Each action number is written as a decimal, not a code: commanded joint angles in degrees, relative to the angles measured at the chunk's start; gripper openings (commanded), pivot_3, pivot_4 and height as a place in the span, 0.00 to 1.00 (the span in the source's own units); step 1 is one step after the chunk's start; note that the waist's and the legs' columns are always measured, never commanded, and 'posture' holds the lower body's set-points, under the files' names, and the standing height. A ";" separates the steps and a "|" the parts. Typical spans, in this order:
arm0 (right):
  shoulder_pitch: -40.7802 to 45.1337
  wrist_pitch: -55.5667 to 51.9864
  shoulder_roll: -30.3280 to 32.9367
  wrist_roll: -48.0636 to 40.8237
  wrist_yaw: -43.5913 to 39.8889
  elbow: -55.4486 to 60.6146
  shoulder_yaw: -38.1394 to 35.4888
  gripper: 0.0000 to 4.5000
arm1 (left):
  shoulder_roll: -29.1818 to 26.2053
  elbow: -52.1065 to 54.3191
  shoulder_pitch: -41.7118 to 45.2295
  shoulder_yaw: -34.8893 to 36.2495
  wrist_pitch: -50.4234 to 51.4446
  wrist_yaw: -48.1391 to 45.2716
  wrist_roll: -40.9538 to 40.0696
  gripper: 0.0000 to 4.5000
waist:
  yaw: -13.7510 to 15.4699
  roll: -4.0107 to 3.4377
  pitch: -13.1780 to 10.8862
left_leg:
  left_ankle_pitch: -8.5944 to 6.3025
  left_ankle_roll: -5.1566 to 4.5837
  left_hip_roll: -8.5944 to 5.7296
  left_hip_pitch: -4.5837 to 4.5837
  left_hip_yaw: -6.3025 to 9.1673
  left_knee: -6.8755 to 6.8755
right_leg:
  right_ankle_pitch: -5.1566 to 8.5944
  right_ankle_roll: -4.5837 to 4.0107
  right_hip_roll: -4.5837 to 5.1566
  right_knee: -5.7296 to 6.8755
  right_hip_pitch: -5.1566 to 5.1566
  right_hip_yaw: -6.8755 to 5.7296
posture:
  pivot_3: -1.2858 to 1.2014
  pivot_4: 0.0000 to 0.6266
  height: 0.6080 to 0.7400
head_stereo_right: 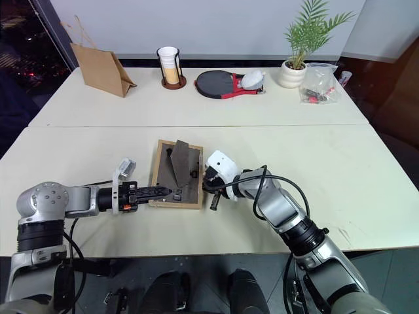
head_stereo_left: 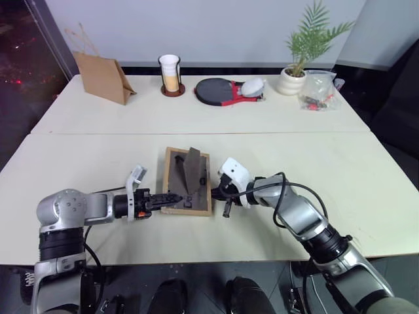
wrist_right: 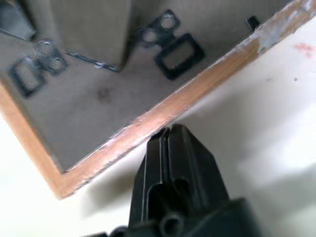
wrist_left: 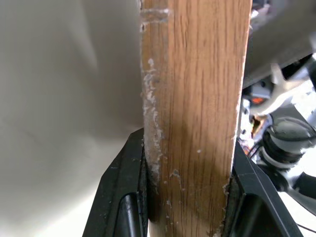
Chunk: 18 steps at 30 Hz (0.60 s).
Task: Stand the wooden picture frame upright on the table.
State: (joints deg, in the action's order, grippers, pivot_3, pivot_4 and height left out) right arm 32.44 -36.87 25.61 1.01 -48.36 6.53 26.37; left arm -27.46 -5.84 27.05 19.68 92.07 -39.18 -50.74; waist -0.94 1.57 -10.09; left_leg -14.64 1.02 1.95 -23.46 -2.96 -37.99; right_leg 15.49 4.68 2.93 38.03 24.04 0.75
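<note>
My right gripper is closed against the wooden frame's side rim [head_stereo_left: 209,194]. It should move away, open and grip that rim [head_stereo_left: 207,163] farther outward before it lifts the frame.
The wooden picture frame [head_stereo_left: 178,171] lies face down near the middle of the table [head_stereo_left: 85,160], its dark grey back up and the triangular stand [head_stereo_left: 192,170] folded out and rising. My left gripper [head_stereo_left: 171,197] reaches in level from the left at the frame's near left corner. In the left wrist view its two black fingers [wrist_left: 123,197] press both sides of the light-wood rim [wrist_left: 195,113]. My right gripper [head_stereo_left: 216,191] is shut, and its tip [wrist_right: 170,132] rests against the frame's right wooden edge [wrist_right: 148,118].
Along the far edge stand a brown paper bag [head_stereo_left: 103,77], a cup on a coaster [head_stereo_left: 169,73], a table tennis paddle [head_stereo_left: 219,91], a potted plant [head_stereo_left: 292,78] and a plastic bag [head_stereo_left: 319,88]. A seam [head_stereo_left: 98,133] crosses the tabletop behind the frame.
</note>
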 commanded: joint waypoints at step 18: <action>12.94 -13.51 2.39 -28.78 -7.59 9.82 -25.75 0.71 | 5.17 5.05 -0.88 9.91 0.43 9.57 -20.71 0.23 | -0.12 0.01 -0.02 | -0.01 0.01 0.08 -0.03 0.07 0.07 | 0.00 -0.01 0.06 -0.03 0.02 0.00 | 0.52 0.24 1.00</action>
State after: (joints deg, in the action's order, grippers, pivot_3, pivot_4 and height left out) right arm 43.27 -50.30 28.52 -24.58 -55.21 16.15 2.09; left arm -22.22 -3.05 26.26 29.83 92.06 -29.36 -68.17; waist -1.06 1.59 -10.11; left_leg -14.65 1.02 2.03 -23.49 -2.90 -37.92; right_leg 15.50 4.67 3.03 37.99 24.07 0.76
